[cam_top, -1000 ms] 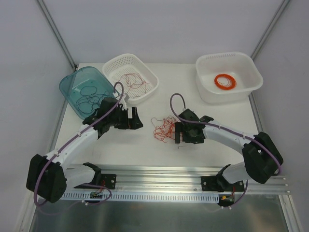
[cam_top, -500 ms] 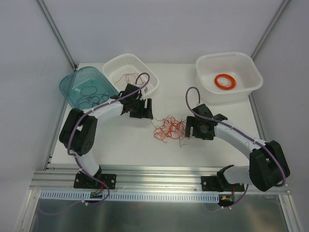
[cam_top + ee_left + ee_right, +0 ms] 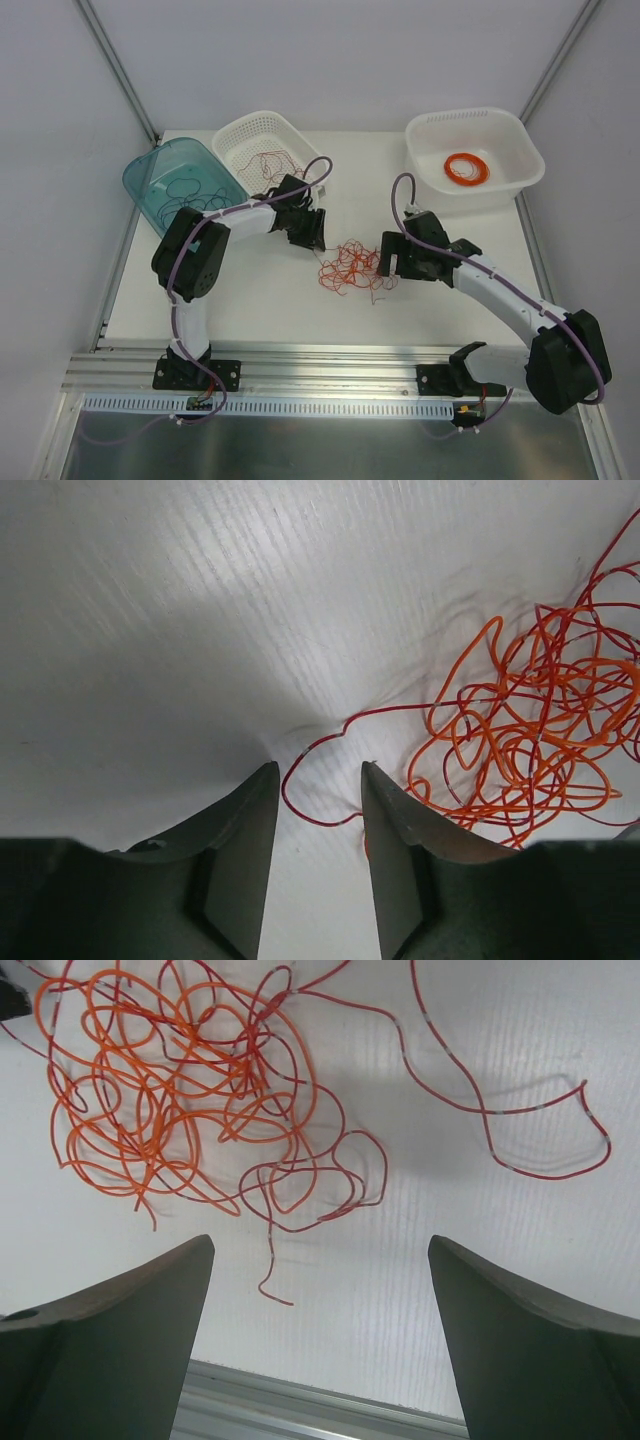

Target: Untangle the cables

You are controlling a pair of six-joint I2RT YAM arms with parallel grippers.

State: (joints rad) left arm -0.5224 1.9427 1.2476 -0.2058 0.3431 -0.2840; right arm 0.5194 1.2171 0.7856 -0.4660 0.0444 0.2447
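Observation:
Next, my right gripper takes hold of the orange cables (image 3: 366,270) and pulls them away, because the dark red loop (image 3: 318,822) between my left gripper's fingers runs into the orange tangle.
The cables (image 3: 350,268) lie in a loose red and orange tangle on the white table between both arms. My left gripper (image 3: 318,240) sits at the tangle's upper left edge. In the left wrist view its jaws (image 3: 318,770) stand narrowly apart, with a dark red loop (image 3: 300,802) of one cable lying between the tips and touching neither; the main tangle (image 3: 530,740) is off to the right. My right gripper (image 3: 385,262) is at the tangle's right side, wide open (image 3: 320,1242), with nothing between its fingers. The tangle (image 3: 180,1100) and a stray red end (image 3: 270,1280) lie just ahead of it.
A white mesh basket (image 3: 228,133) holding red wires and a teal bin (image 3: 150,180) holding dark wires stand at the back left. A white tub (image 3: 520,180) with a thick orange coil (image 3: 467,168) stands at the back right. An aluminium rail (image 3: 330,360) runs along the near edge.
The left arm has swung right from beside the teal bin to the tangle's edge, and its jaws have narrowed. The right gripper shifted right and back, staying wide open.

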